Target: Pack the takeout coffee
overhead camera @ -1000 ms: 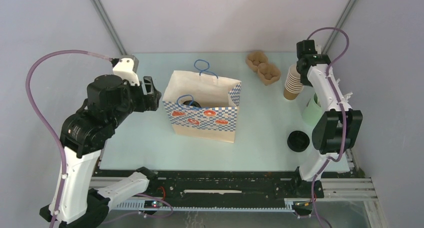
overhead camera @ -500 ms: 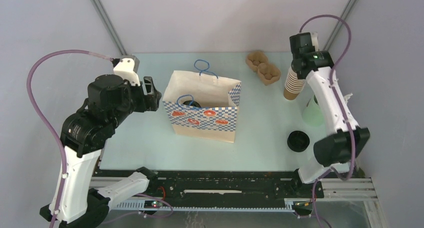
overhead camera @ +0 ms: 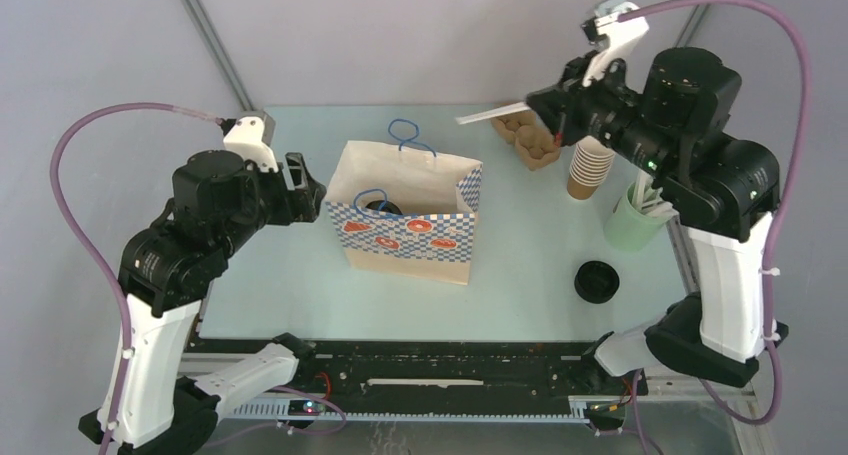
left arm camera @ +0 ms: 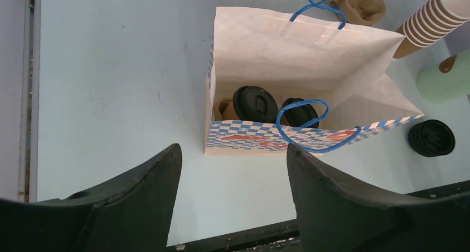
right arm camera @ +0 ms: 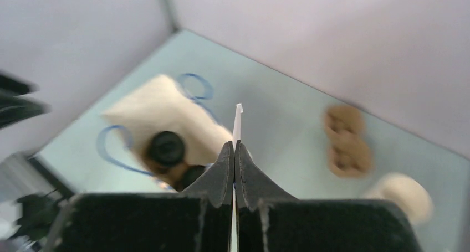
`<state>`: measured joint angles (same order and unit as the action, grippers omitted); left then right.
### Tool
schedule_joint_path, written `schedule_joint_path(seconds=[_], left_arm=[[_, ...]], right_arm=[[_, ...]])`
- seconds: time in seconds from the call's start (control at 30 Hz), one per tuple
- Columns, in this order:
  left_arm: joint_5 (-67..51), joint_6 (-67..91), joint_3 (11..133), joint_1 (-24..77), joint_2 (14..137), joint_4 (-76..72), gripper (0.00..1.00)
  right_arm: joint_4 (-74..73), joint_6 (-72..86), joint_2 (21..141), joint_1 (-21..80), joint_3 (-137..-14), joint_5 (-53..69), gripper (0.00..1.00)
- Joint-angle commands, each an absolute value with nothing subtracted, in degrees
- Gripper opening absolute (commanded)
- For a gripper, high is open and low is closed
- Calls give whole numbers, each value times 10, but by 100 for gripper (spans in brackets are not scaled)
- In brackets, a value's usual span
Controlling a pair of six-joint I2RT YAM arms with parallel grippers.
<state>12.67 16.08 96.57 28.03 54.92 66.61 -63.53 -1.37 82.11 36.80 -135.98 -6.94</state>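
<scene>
The white stick's loose end (overhead camera: 464, 120) is pointing toward the bag's opening (overhead camera: 422, 188). My right gripper should carry the stick next until it dips inside, then let go.
The takeout coffee, two brown cups with black lids (left arm camera: 255, 103) (left arm camera: 299, 112), stands inside the white paper bag (overhead camera: 405, 175), which has a blue check pattern and blue handles. One lid (overhead camera: 378, 206) shows from above. My left gripper (overhead camera: 305, 190) (left arm camera: 233, 149) hangs open and empty just left of the bag. High over the back right of the table, my right gripper (overhead camera: 548, 108) (right arm camera: 234, 147) is shut on a thin white stick (overhead camera: 490, 114) (right arm camera: 238, 119) that points toward the bag.
A stack of lidless brown cups (overhead camera: 588, 167) and a green cup (overhead camera: 632, 225) holding more white sticks stand at the right. Brown cardboard carriers (overhead camera: 527, 133) lie at the back. A stack of black lids (overhead camera: 597, 281) lies front right.
The right arm has risen from beside the green cup and swung left, now carrying the white stick. The left arm and bag have not moved.
</scene>
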Motion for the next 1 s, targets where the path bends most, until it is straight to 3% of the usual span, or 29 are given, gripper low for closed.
schedule_joint_path(seconds=[0.0,0.13,0.33,0.53,0.67,0.77,0.83,0.9,0.93,0.97], left_arm=[[116,182,990,279,538,659,74],[117,191,988,279,530,664,74],[135,195,991,279,517,682,75],[141,194,985,278,511,691,75],[144,188,984,279,510,693,75],[141,187,983,279,511,693,75],[141,188,982,279,510,693,74],[137,188,983,279,512,693,74],[134,188,986,279,515,695,74],[131,188,991,279,518,698,74]], right_arm=[[-605,3,887,423,-1394,99,0],[-590,4,921,465,-1377,84,0],[-728,-33,1042,514,-1516,-48,0],[-796,-79,1080,572,-1460,-269,0],[-775,-97,1102,584,-1433,-284,0],[-741,-108,1160,582,-1452,-302,16],[-704,-109,1213,573,-1492,-337,41],[-686,-106,1254,571,-1567,-350,81],[-668,-103,1248,572,-1582,-347,94],[-646,-105,1222,576,-1571,-335,98]])
